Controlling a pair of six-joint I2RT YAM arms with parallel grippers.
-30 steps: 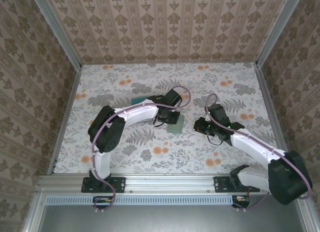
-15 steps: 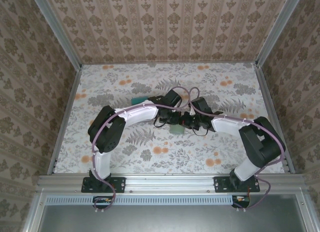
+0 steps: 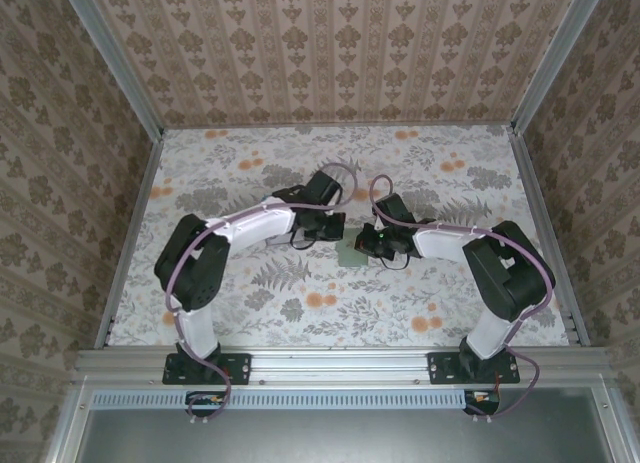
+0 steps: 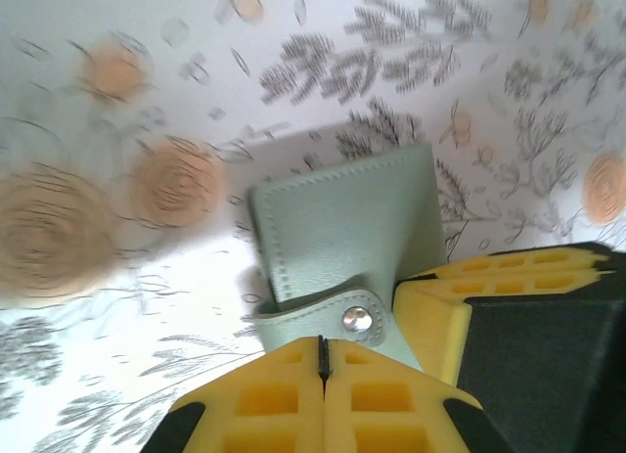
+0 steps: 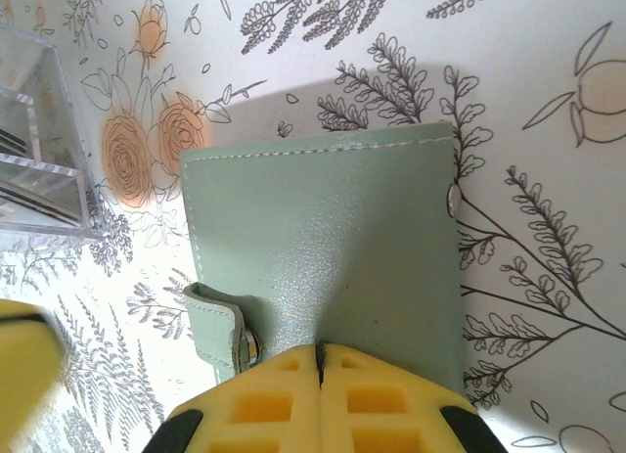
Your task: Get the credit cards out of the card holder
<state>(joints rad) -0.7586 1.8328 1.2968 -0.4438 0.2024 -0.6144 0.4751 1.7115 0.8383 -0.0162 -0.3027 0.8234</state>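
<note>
The strap's end (image 4: 378, 322) by the snap is crowded by my right gripper's finger, so next my right gripper moves back first and leaves the strap to my left gripper.
The card holder (image 3: 349, 255) lies closed and flat on the floral table, pale grey-green, with a snap strap (image 4: 357, 319) folded over one edge. My left gripper (image 4: 321, 341) is shut, its tips raised well above the holder, clear of the strap, with nothing seen between the pads. From the opposite side my right gripper (image 5: 319, 347) is shut too, tips resting on the holder's (image 5: 323, 238) face near the strap (image 5: 219, 332). In the top view only the right (image 3: 369, 246) gripper is over the holder. The credit cards are hidden.
A clear acrylic box (image 5: 39, 150) stands just left of the holder in the right wrist view. The right gripper's yellow finger (image 4: 489, 277) crowds the holder's right edge in the left wrist view. Patterned walls (image 3: 330, 53) enclose the table.
The right arm has moved a little left and down until its gripper reached the holder. The left arm has folded back, its elbow moving left, its gripper drawing back left and up, off the holder.
</note>
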